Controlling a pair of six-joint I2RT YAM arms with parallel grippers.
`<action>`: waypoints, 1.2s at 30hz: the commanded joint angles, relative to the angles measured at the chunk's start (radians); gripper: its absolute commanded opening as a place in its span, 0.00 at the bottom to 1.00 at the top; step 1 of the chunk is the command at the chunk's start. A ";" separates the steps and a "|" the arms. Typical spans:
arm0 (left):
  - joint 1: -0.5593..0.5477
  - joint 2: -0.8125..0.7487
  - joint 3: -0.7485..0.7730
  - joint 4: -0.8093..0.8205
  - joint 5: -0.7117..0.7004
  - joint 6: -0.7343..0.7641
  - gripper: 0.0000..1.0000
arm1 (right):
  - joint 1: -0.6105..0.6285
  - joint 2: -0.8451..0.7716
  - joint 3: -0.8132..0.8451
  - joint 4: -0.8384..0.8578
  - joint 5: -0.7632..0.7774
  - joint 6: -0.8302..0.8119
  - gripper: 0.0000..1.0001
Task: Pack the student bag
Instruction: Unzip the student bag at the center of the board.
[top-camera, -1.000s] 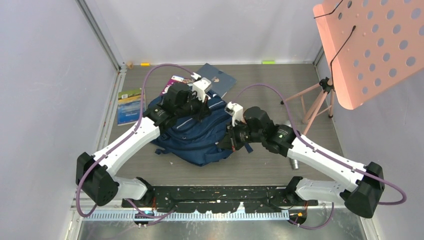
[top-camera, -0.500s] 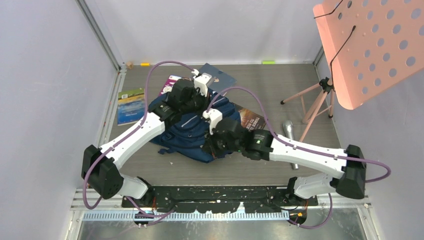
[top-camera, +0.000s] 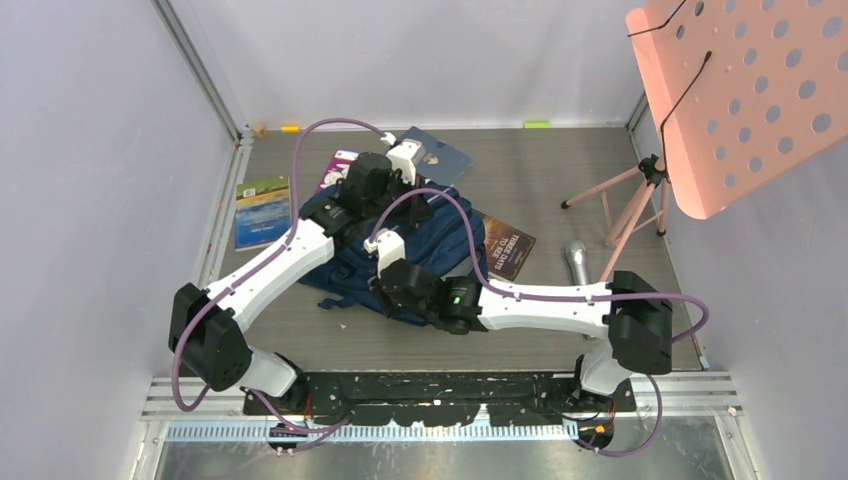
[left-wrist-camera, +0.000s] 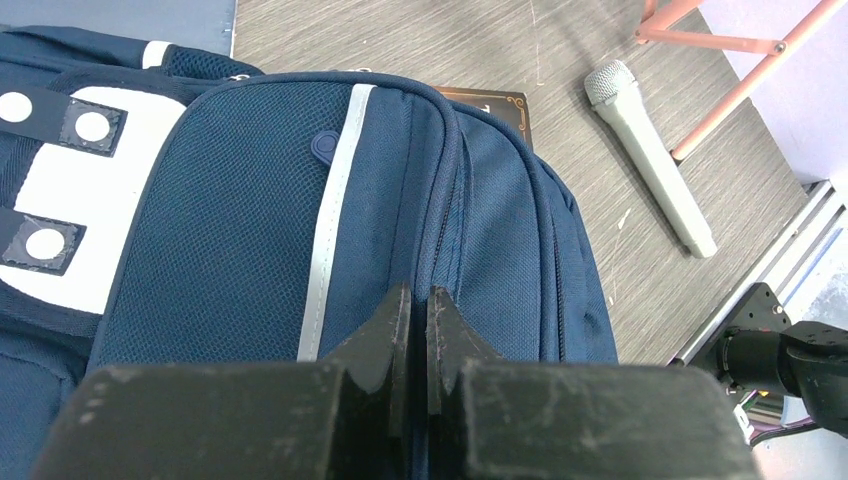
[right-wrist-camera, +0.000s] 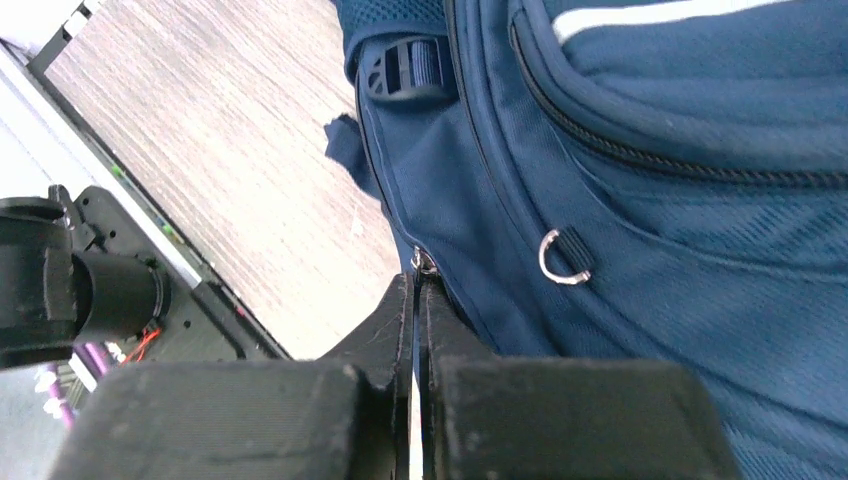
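Observation:
My right gripper has hold of the zipper pull (right-wrist-camera: 425, 261), and the bag's edge runs clear toward the black buckle (right-wrist-camera: 408, 68). I should go on pulling until the zipper pull is next to the buckle.
The student bag (top-camera: 440, 250) is a navy backpack lying on the wooden table. Its grey reflective stripe and white patches show in the left wrist view (left-wrist-camera: 230, 220). My left gripper (left-wrist-camera: 420, 298) is shut, pinching the fabric at the seam beside the front pocket, on the bag's far part (top-camera: 395, 205). My right gripper (right-wrist-camera: 417, 285) is shut on a small metal zipper pull (right-wrist-camera: 424, 262) at the bag's near-left edge (top-camera: 385, 300). A metal D-ring (right-wrist-camera: 555, 260) and a black strap buckle (right-wrist-camera: 405, 70) lie close to it.
A grey microphone (top-camera: 578, 262) and a brown book (top-camera: 508, 245) lie right of the bag. A navy book (top-camera: 445, 155), a purple book (top-camera: 340, 165) and a green-blue book (top-camera: 262, 212) lie behind and to the left. A pink music stand (top-camera: 740, 90) rises at the right.
My right arm has swept left along the bag's near side, gripper shut, uncovering the brown book. The left gripper has shifted slightly and stayed shut on the bag.

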 joint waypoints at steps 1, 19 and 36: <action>0.007 -0.036 0.076 0.094 0.002 -0.041 0.00 | -0.004 0.052 -0.002 0.274 0.112 -0.105 0.00; 0.015 -0.095 0.164 -0.044 -0.009 0.098 0.00 | 0.002 0.267 -0.011 0.591 -0.020 -0.360 0.00; 0.014 -0.131 0.131 -0.005 0.011 0.009 0.00 | -0.004 0.498 0.150 0.651 0.024 -0.455 0.00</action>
